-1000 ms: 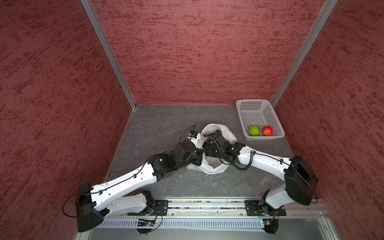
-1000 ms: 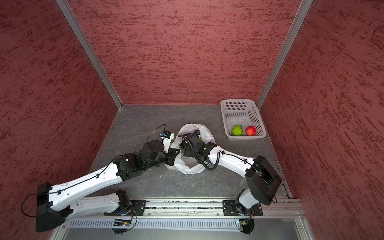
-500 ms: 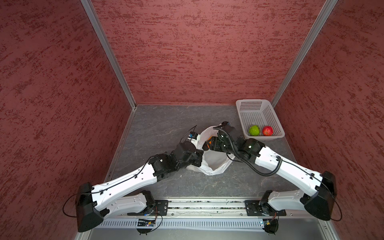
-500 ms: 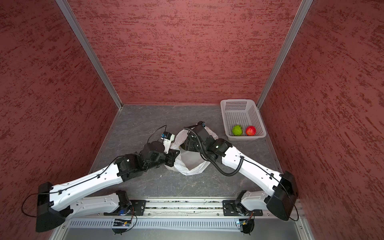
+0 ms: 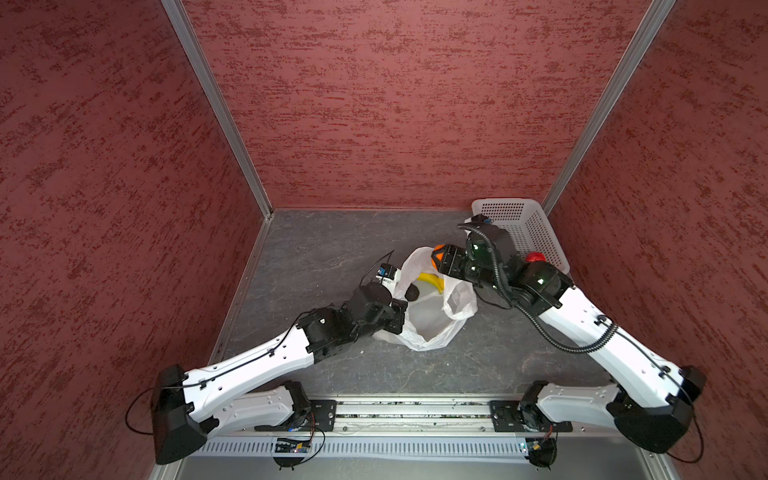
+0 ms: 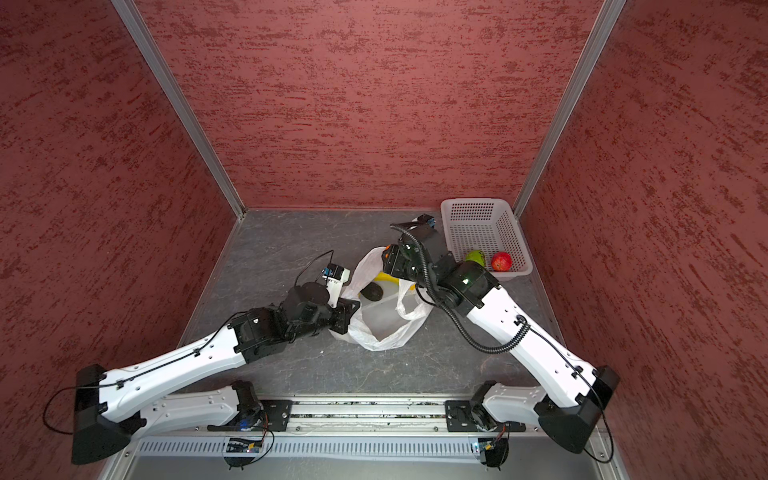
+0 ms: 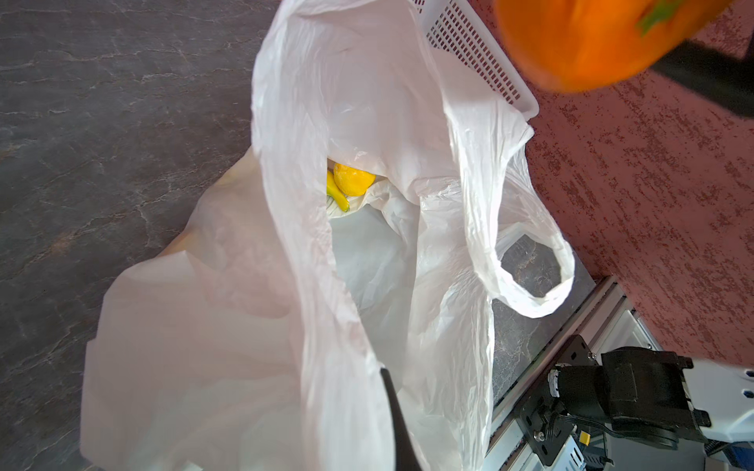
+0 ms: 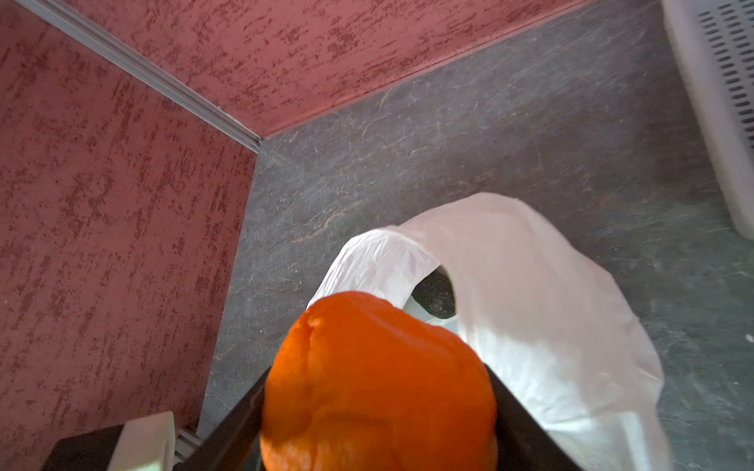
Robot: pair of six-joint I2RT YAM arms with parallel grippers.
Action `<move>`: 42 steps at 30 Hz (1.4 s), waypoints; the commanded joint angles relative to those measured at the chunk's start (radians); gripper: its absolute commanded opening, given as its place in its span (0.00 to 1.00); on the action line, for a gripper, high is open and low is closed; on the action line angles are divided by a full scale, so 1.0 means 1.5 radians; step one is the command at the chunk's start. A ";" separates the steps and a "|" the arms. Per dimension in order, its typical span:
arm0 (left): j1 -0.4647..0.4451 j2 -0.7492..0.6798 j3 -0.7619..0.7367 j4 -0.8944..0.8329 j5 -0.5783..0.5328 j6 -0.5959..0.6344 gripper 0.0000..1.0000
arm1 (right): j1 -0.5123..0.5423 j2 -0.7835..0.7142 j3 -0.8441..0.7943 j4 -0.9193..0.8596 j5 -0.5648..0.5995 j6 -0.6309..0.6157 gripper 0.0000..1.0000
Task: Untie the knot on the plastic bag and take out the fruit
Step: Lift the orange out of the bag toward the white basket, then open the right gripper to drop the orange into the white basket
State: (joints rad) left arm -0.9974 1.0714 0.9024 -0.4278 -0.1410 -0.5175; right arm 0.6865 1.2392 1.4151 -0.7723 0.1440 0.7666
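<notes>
My right gripper should keep carrying the orange [image 5: 436, 255], which is clear of the bag's far edge, to the basket's free bottom behind the apples [image 6: 480, 232] and let go of it there.
The white plastic bag [image 5: 430, 332] [image 6: 384, 332] lies open-mouthed mid-table; no knot shows, and a handle loop [image 7: 530, 281] hangs loose. Inside the bag lie fruit: a banana [image 5: 432, 280] [image 7: 336, 197], a dark avocado [image 5: 412, 293] [image 8: 436, 295] and a lemon [image 7: 353, 179]. My left gripper [image 5: 401, 316] [image 6: 353, 313] [image 7: 385, 377] is shut on the bag's near-left rim. Over the bag's far edge, my right gripper [image 5: 438, 257] [image 6: 387, 252] [image 8: 377, 407] is shut on an orange [image 8: 375, 387] [image 7: 591, 40], clear of the bag.
A white perforated basket [image 5: 536, 232] [image 6: 478, 224] sits at the back right corner, holding a red apple [image 6: 501, 262] and a green apple [image 6: 476, 257]. Red walls close in three sides. The arm bases stand along the front rail.
My right arm has drawn up out of the bag with the orange and swung back and right, toward the basket. The left gripper has kept its hold on the rim.
</notes>
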 commanded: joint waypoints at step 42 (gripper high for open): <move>-0.044 -0.137 -0.045 -0.122 -0.027 0.001 0.00 | -0.521 0.499 0.127 0.204 -0.012 -0.234 0.78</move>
State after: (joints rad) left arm -1.0599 0.8696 0.8474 -0.6209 -0.1650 -0.5228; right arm -0.0887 1.9755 1.5761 -0.4416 0.0937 0.4294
